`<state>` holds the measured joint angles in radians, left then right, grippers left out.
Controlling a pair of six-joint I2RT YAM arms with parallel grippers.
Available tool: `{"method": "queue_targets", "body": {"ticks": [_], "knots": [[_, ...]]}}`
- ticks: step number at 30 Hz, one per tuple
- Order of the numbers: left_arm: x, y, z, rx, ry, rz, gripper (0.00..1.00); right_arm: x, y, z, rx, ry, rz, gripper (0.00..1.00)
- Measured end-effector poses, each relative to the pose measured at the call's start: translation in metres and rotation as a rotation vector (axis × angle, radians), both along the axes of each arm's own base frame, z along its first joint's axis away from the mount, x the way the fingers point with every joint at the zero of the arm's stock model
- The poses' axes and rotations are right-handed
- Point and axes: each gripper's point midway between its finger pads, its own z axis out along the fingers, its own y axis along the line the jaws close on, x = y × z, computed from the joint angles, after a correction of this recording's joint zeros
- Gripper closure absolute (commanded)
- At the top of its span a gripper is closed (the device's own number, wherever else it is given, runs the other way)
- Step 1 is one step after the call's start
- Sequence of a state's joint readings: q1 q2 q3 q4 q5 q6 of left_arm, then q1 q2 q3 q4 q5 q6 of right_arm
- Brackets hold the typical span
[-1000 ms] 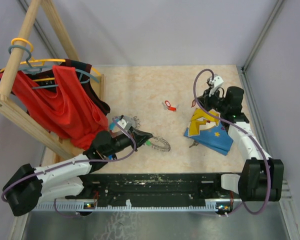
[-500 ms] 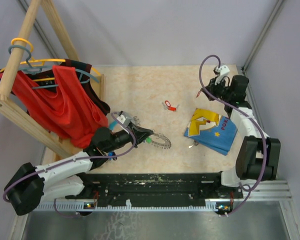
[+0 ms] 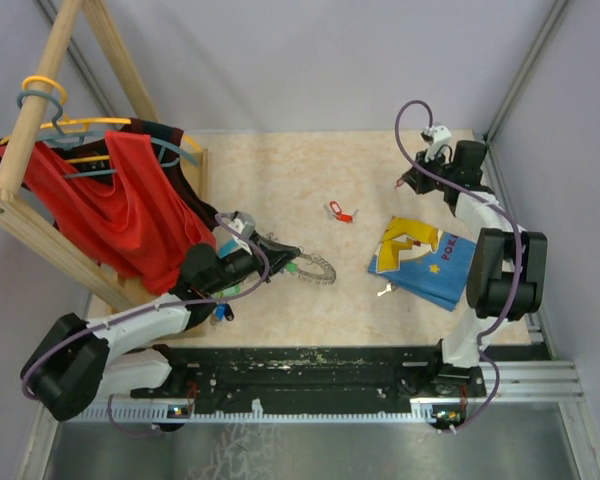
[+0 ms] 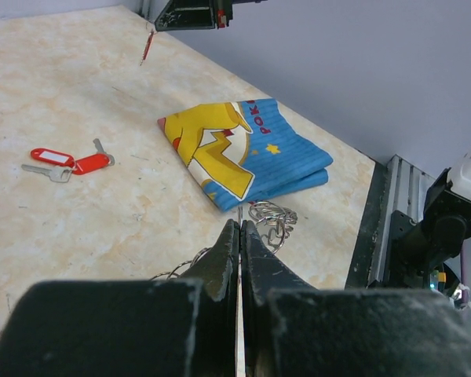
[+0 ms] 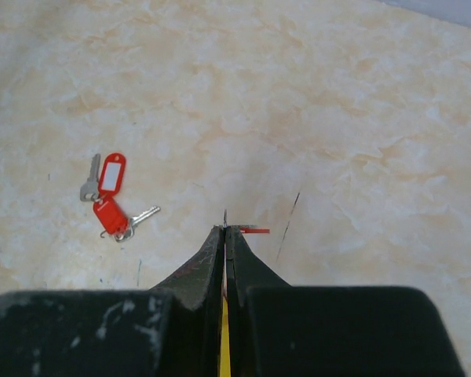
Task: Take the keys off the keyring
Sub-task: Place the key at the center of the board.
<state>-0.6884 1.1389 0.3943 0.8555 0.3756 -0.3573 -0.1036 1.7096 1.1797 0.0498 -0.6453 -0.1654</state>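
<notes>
My right gripper should go on lowering the red-tagged key (image 3: 400,183), as it is over open tabletop (image 3: 391,192), clear of the cloth and the loose keys, before it lets go of the key close above the surface.
My left gripper (image 3: 288,258) is shut on the near end of the grey looped keyring (image 3: 316,268), which is held above the table with a green tag (image 3: 293,267) beside the jaws. In the left wrist view the jaws (image 4: 240,224) are closed, with ring loops (image 4: 177,269) showing beside them. My right gripper (image 3: 402,183) is at the far right, shut on a key with a red tag (image 5: 255,230), seen edge-on at the closed jaws (image 5: 224,229). Two red-tagged keys (image 3: 338,211) lie loose mid-table and show in both wrist views (image 4: 63,161) (image 5: 108,192).
A folded blue and yellow cloth (image 3: 420,258) lies right of centre, with a small bunch of silver rings (image 3: 383,291) (image 4: 273,216) at its near edge. A wooden rack with red clothes (image 3: 110,210) stands at the left. Small blue and green bits (image 3: 223,308) lie by the left arm.
My right gripper has moved a little toward the back of the table, carrying the red-tagged key. My left gripper shifted slightly back with the keyring.
</notes>
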Motion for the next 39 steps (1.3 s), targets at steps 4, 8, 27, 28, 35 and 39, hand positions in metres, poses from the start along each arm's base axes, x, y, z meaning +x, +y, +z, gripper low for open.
{"method": "queue_targets", "body": {"ticks": [4, 8, 27, 28, 35, 39], "knots": [[0.007, -0.004, -0.008, 0.011, 0.014, -0.022, 1.0, 0.002, -0.004, -0.02, -0.018, 0.049, -0.015, 1.0], [0.01, -0.005, -0.012, 0.018, 0.025, -0.04, 1.0, 0.011, -0.008, -0.031, -0.02, 0.089, -0.029, 1.0], [0.031, -0.016, -0.021, 0.005, 0.07, -0.083, 1.0, 0.046, -0.002, -0.089, -0.036, 0.259, -0.041, 0.58], [0.031, -0.017, -0.021, 0.004, 0.072, -0.086, 1.0, 0.045, 0.0, -0.09, -0.034, 0.265, -0.037, 0.51], [0.031, -0.017, -0.019, 0.001, 0.071, -0.093, 1.0, 0.037, 0.012, -0.072, -0.009, 0.256, 0.024, 0.43], [0.033, -0.019, -0.02, 0.013, 0.091, -0.092, 1.0, 0.016, 0.031, -0.028, 0.04, 0.176, 0.149, 0.43]]}}
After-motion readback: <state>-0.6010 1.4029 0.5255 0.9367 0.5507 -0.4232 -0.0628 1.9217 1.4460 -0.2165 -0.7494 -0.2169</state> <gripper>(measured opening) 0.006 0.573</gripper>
